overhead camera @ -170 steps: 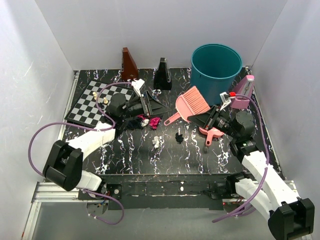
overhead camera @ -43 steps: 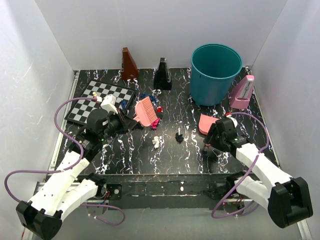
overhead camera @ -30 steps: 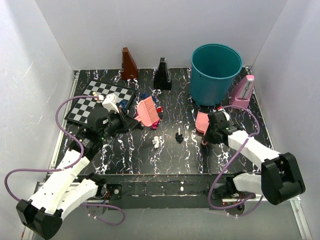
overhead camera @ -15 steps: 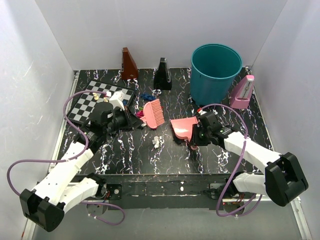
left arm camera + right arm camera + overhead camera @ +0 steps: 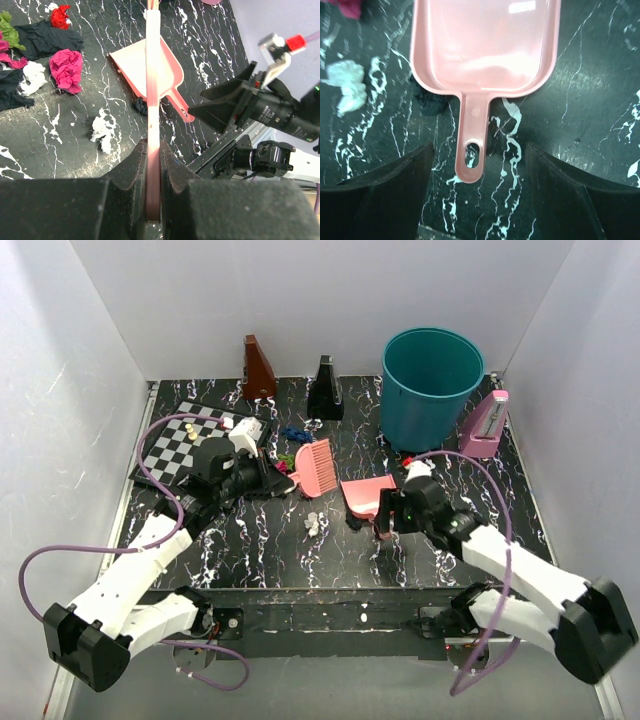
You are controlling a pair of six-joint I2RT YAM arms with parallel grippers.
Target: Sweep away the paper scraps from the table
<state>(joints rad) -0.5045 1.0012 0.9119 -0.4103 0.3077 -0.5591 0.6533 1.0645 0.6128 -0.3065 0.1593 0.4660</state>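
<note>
I should line up with the dustpan's handle (image 5: 473, 120), as it lies loose below my right gripper's open fingers. I should then reach further down and close squarely around its hanging hole (image 5: 472, 155) before I sweep.
My left gripper (image 5: 268, 480) is shut on the handle of the pink brush (image 5: 315, 468), whose bristle head hangs over the table (image 5: 250, 550) beside the scraps. In the left wrist view the handle (image 5: 153, 125) runs between my shut fingers (image 5: 135, 170). The pink dustpan (image 5: 365, 495) lies flat on the table. My right gripper (image 5: 477, 185) stands open, its handle (image 5: 472, 150) lying free between the fingers. Paper scraps lie left of the pan: a magenta wad (image 5: 67, 70), a white wad (image 5: 316, 525), a dark wad (image 5: 427, 100) at the pan's rim, red (image 5: 60, 16) and blue (image 5: 293, 433) ones farther back.
A teal bin (image 5: 432, 385) stands at the back right with a pink metronome (image 5: 485, 425) beside it. Brown (image 5: 259, 368) and black (image 5: 325, 388) metronomes stand at the back. The chessboard (image 5: 175, 445) lies at the left, partly under my left arm.
My right gripper has opened and let go of the dustpan handle; the pan now rests on the table. The left arm has carried the brush slightly right, toward the pan.
</note>
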